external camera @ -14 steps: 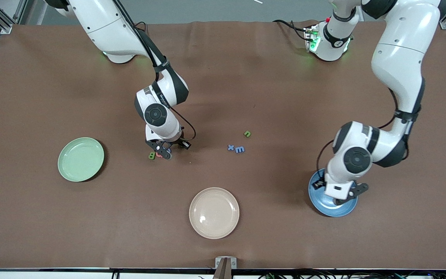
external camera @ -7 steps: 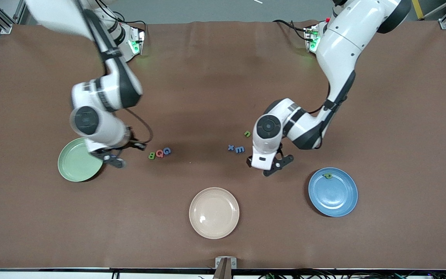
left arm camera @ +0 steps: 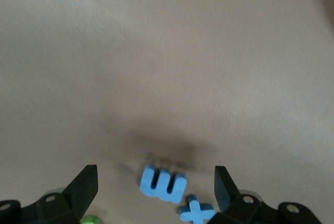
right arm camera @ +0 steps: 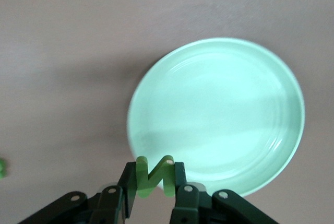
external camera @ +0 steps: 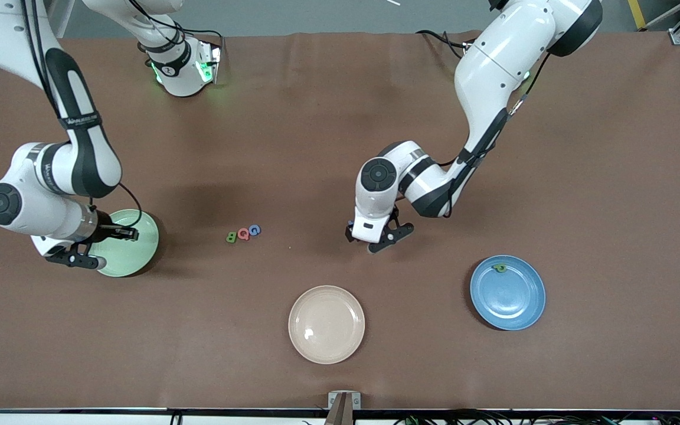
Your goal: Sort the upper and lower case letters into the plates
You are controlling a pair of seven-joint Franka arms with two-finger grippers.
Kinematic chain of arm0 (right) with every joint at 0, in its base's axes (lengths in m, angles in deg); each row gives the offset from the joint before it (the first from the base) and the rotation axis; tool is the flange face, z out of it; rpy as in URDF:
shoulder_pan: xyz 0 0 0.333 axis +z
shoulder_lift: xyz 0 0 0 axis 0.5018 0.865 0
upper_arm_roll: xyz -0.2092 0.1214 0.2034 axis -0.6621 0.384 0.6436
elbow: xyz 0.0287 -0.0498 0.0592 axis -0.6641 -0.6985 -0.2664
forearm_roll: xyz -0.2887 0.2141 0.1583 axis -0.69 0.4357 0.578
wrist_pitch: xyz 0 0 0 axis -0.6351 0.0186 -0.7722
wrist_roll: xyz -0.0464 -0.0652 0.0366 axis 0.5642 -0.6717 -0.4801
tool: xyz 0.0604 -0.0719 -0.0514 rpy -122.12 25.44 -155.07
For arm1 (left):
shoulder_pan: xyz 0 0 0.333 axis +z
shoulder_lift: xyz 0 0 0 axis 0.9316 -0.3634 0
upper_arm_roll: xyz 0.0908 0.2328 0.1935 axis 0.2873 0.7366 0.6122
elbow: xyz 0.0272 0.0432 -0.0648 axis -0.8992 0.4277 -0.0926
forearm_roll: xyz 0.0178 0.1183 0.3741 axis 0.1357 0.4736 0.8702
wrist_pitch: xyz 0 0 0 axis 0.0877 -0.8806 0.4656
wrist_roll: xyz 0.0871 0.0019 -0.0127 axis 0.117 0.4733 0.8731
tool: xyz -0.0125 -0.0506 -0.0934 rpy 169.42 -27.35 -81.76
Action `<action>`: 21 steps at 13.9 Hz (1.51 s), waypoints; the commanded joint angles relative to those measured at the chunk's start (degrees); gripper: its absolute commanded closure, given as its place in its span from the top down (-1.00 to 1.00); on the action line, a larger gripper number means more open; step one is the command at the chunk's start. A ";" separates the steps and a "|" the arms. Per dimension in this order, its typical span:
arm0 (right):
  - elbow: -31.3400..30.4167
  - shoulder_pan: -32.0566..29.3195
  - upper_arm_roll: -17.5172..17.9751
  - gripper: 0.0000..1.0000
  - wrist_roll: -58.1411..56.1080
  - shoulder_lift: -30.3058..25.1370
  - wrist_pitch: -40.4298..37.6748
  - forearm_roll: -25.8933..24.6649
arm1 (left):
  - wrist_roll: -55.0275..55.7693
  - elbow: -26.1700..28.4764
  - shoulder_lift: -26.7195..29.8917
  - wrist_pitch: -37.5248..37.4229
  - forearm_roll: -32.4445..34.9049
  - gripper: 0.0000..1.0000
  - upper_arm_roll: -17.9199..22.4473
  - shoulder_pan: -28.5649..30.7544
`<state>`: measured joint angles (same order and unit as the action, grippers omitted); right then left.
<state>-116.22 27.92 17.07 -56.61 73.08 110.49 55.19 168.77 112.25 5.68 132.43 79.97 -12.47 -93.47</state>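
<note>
The blue m is set apart from the blue x by a narrow gap, so the blue m will come away by itself when the robot lifts it.
My right gripper is shut on a green letter N and holds it over the rim of the mint green plate, which also shows in the right wrist view. My left gripper is open, low over a blue m and a blue x that lie between its fingers; my arm hides both in the front view. The blue plate holds a green p. A green B, a red Q and a blue G lie in a row mid-table.
A cream-beige plate sits nearest the front camera, between the other two plates. A bit of a green letter shows beside one left finger. The brown table cover is bare toward the left arm's end.
My right gripper went from the B Q G cluster to the mint green plate with the green N. My left gripper left the blue plate, where the green p stays, and came over the m and x.
</note>
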 commanded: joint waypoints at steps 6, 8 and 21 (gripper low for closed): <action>-6.42 -2.37 1.36 -0.30 -3.49 3.49 11.56 -0.38 | 2.94 0.99 -1.07 1.93 -0.71 0.35 0.39 -1.24; -5.99 -2.29 1.36 0.97 -3.23 3.41 11.04 -0.38 | 4.44 2.40 -0.80 1.50 -0.80 0.10 0.39 -1.50; 5.36 20.11 1.89 1.00 56.59 1.12 -4.89 0.50 | -11.60 1.61 8.51 -10.18 -0.18 -0.95 0.91 17.98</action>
<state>-110.21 45.79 19.43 -7.59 74.23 103.60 55.41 163.03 112.11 12.02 124.58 79.89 -11.17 -79.43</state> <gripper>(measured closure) 0.000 0.573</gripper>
